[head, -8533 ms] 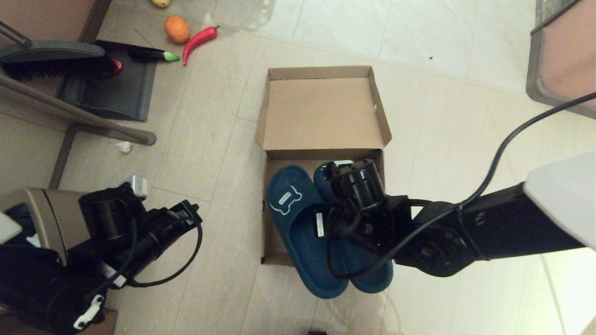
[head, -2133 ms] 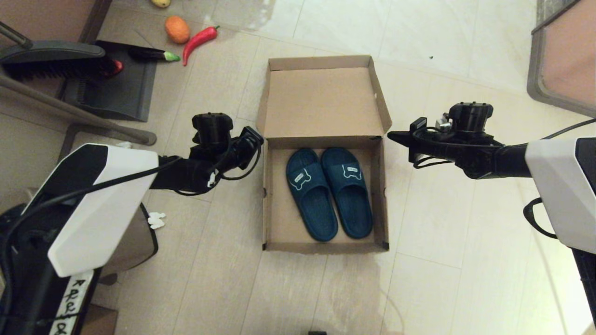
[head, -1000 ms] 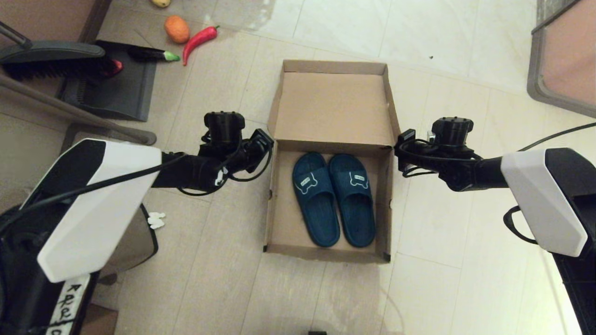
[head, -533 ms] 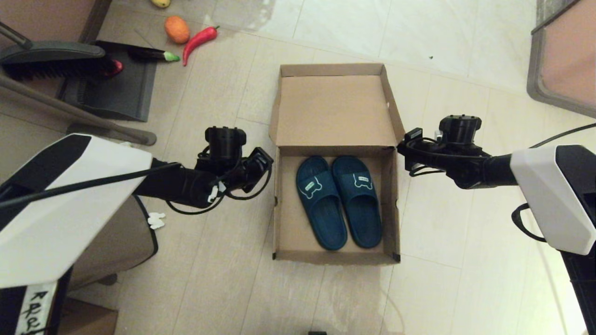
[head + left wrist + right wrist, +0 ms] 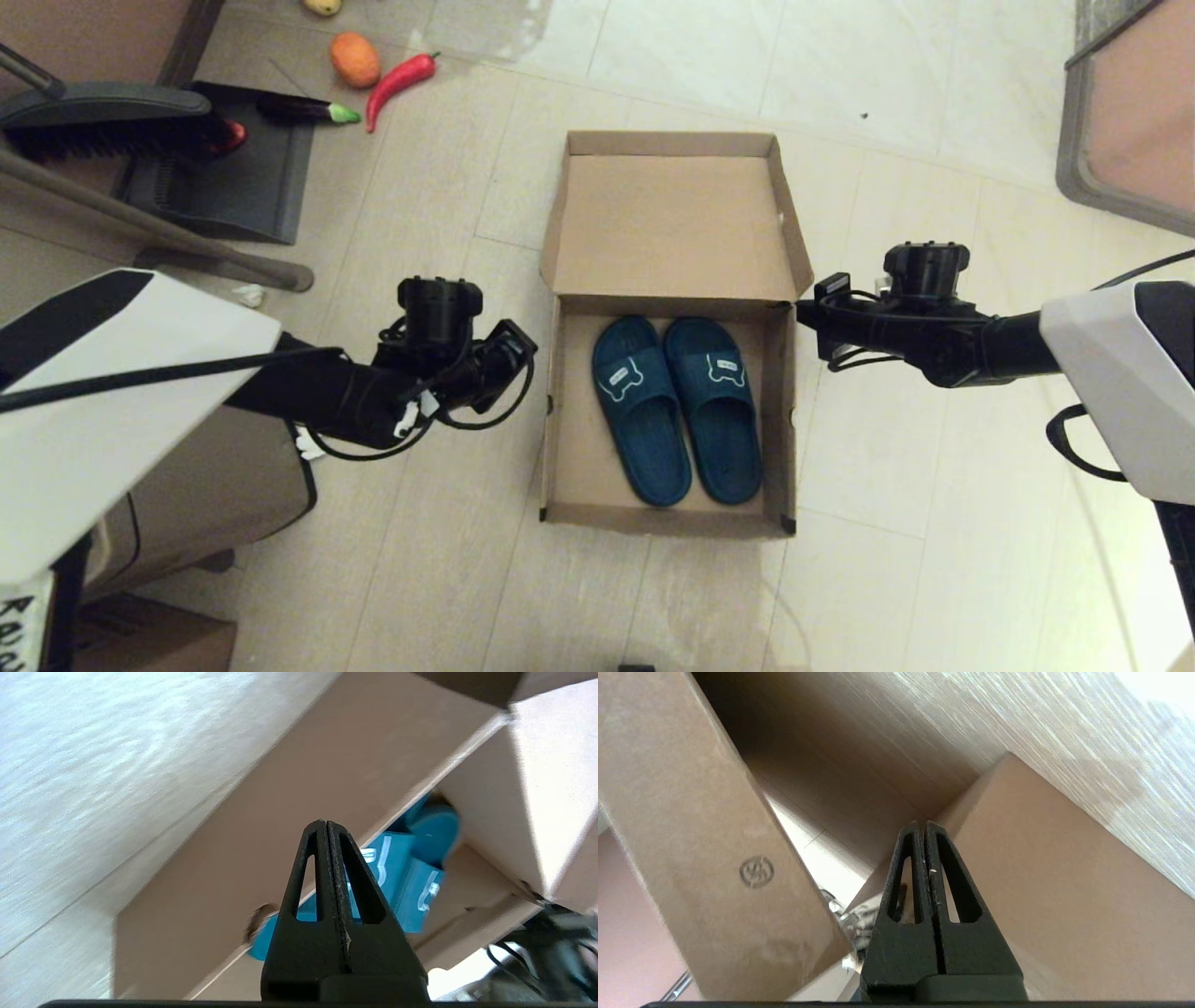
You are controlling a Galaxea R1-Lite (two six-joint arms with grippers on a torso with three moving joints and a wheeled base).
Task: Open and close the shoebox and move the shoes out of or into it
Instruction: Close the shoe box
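Note:
The shoebox's lid [image 5: 677, 222] lies folded back far from me, so my right gripper first needs to hook the shoebox's corner [image 5: 791, 297] by the lid's side flap and pull the shoebox closer.
The shoebox [image 5: 572, 457] lies open on the floor, its lid [image 5: 674, 224] folded flat back on the far side. Both teal shoes [image 5: 644, 415] [image 5: 715, 403] lie side by side inside, toes toward the lid. My left gripper [image 5: 525, 342] is shut and empty, a short gap outside the box's left wall [image 5: 224, 858]; the shoes [image 5: 406, 882] show over that wall. My right gripper [image 5: 803, 314] is shut and empty at the box's far right corner, close to the right wall [image 5: 1045, 872] and the lid's side flap [image 5: 691, 835].
A brown trash bin [image 5: 219, 485] stands under my left arm, with a darker cardboard box [image 5: 159, 644] beside it. A dustpan with brush [image 5: 224, 168], a metal bar [image 5: 159, 238] and toy vegetables [image 5: 400, 82] lie far left. A framed panel [image 5: 1130, 112] is far right.
The shoes, earlier held half out by my right gripper, now lie in the box. In the last second the box slid slightly toward me, and both shut grippers moved toward me, the left farther.

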